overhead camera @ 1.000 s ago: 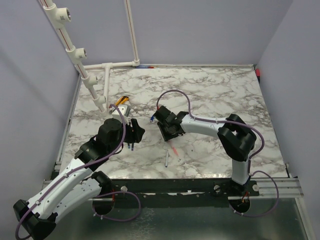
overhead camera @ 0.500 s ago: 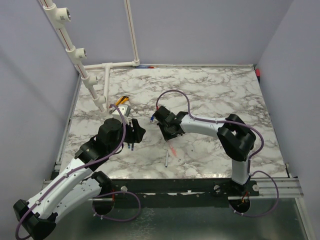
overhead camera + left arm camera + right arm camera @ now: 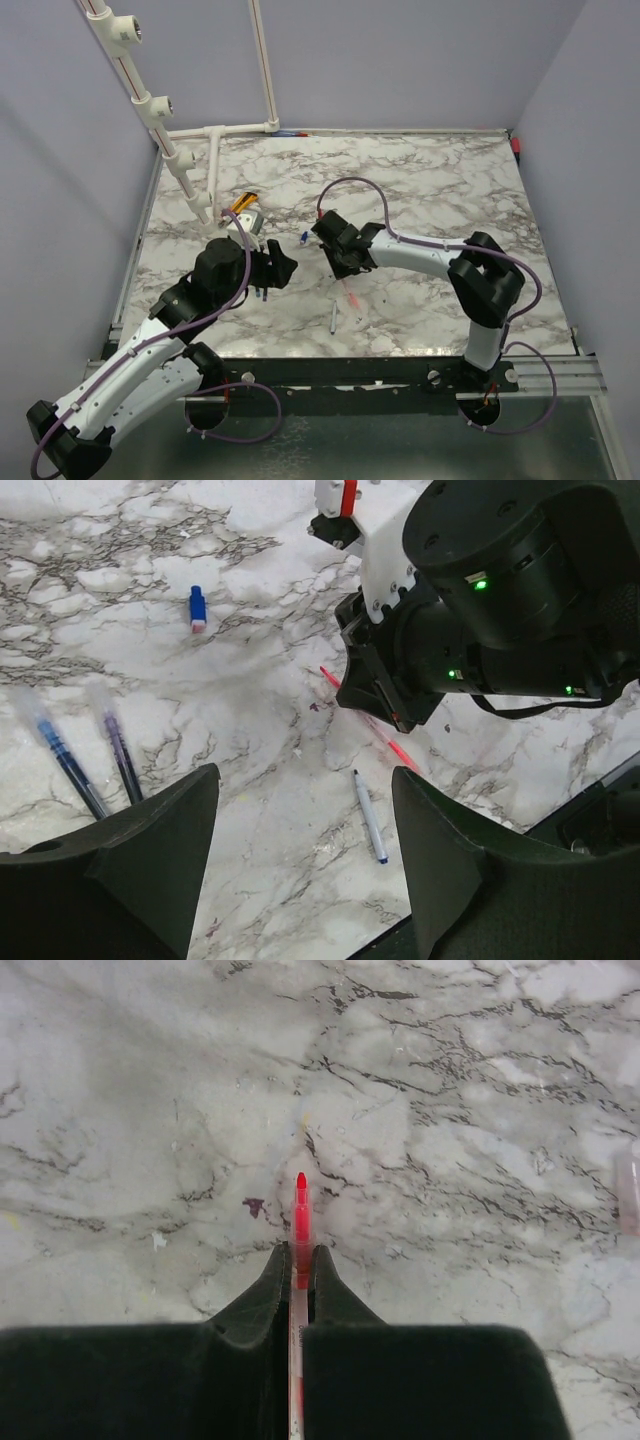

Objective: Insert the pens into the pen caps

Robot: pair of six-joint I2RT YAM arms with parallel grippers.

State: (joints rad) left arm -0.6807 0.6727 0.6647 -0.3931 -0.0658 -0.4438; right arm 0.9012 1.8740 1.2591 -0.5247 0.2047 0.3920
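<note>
My right gripper has the red-pink pen near its red tip (image 3: 302, 1196), and the pen's tail is left free. My left gripper should keep going to that tail and close there.
My right gripper (image 3: 300, 1255) is shut on the red-pink pen (image 3: 300, 1210), whose red tip sticks out past the fingertips, low over the marble. In the top view this gripper (image 3: 340, 258) is mid-table, with the pen's tail (image 3: 349, 298) trailing toward the near edge. My left gripper (image 3: 303, 780) is open and empty, also shown in the top view (image 3: 277, 268). A whitish pen with a blue end (image 3: 368, 802) lies between its fingers' line of sight. Two dark pens, blue (image 3: 65, 762) and purplish (image 3: 120, 760), lie at its left. A small blue cap (image 3: 197, 610) lies farther off.
A yellow-and-black tool (image 3: 243, 203) and a small white box (image 3: 250, 222) sit behind the left gripper. White pipe frames (image 3: 215, 170) stand at the back left. A pale pinkish blurred piece (image 3: 628, 1190) lies at the right edge of the right wrist view.
My right arm has risen a little with the red pen newly gripped. My left gripper has edged slightly right. The loose pens have not moved.
</note>
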